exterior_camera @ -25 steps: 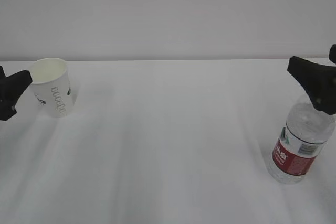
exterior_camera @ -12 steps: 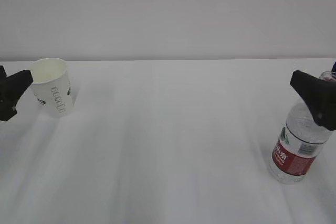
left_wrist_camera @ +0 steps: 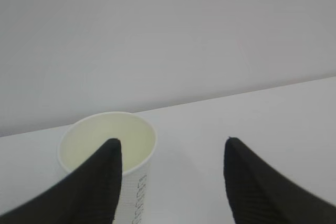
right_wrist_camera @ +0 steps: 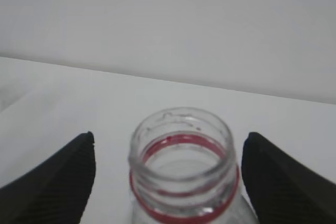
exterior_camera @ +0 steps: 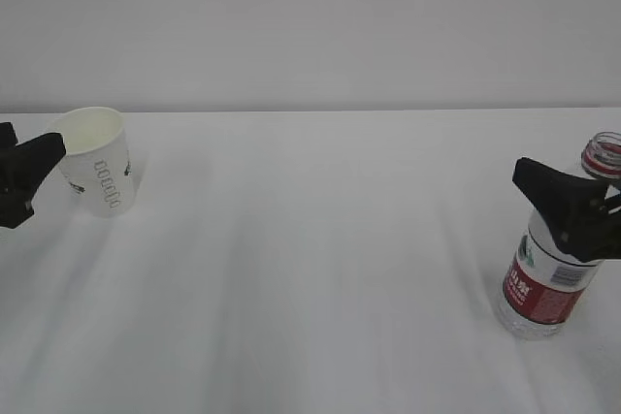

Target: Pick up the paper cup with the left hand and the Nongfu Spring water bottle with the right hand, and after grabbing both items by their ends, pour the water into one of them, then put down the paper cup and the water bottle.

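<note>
The water bottle's opening (exterior_camera: pixel 606 141) is open above a red ring. The water bottle will pour out a thin stream when I tilt it over the paper cup.
The paper cup (exterior_camera: pixel 97 174) stands upright on the white table at the far left, white with grey lettering. My left gripper (exterior_camera: pixel 34 176) is open just left of it, not touching. In the left wrist view the cup (left_wrist_camera: pixel 134 135) sits behind the left finger (left_wrist_camera: pixel 97 182), mostly outside the gap of the gripper (left_wrist_camera: pixel 171 141). The Nongfu Spring water bottle (exterior_camera: pixel 548 283) stands uncapped at the right. My right gripper (exterior_camera: pixel 568 206) is open at its shoulder. In the right wrist view the gripper (right_wrist_camera: pixel 170 135) has a finger on each side of the bottle's neck (right_wrist_camera: pixel 181 163), both apart from it. Water does not show clearly.
The white table (exterior_camera: pixel 310 269) stretches between cup and bottle, with a plain pale wall behind. The bottle stands close to the right edge of the exterior view, the cup near the left edge.
My right gripper has dropped and shifted left around the bottle, so the open neck now shows above it. The left gripper has crept slightly toward the cup. Cup and bottle have not moved.
</note>
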Controlling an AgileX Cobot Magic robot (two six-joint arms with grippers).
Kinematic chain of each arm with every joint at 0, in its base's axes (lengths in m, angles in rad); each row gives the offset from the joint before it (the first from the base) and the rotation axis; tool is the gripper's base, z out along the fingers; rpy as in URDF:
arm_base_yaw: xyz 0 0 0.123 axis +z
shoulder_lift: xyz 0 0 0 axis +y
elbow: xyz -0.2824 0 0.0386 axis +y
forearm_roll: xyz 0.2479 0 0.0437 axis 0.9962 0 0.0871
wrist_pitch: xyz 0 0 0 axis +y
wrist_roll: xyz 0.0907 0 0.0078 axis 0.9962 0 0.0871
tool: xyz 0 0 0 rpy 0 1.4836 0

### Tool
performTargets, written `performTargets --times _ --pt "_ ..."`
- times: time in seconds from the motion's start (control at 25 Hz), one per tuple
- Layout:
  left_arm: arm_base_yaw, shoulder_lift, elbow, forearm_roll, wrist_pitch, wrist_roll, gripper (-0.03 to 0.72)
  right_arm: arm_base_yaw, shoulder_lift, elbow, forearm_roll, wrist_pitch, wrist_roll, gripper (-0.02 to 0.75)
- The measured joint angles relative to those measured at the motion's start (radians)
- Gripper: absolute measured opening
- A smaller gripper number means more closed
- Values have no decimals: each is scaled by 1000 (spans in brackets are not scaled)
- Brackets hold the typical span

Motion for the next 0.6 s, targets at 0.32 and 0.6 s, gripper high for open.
performTargets --times 0.32,0.6 --pt "0 0 0 0 0 0 451 0 64 52 72 -137 -42 662" --pt "0 0 0 2 0 0 451 0 146 157 151 -244 -95 662"
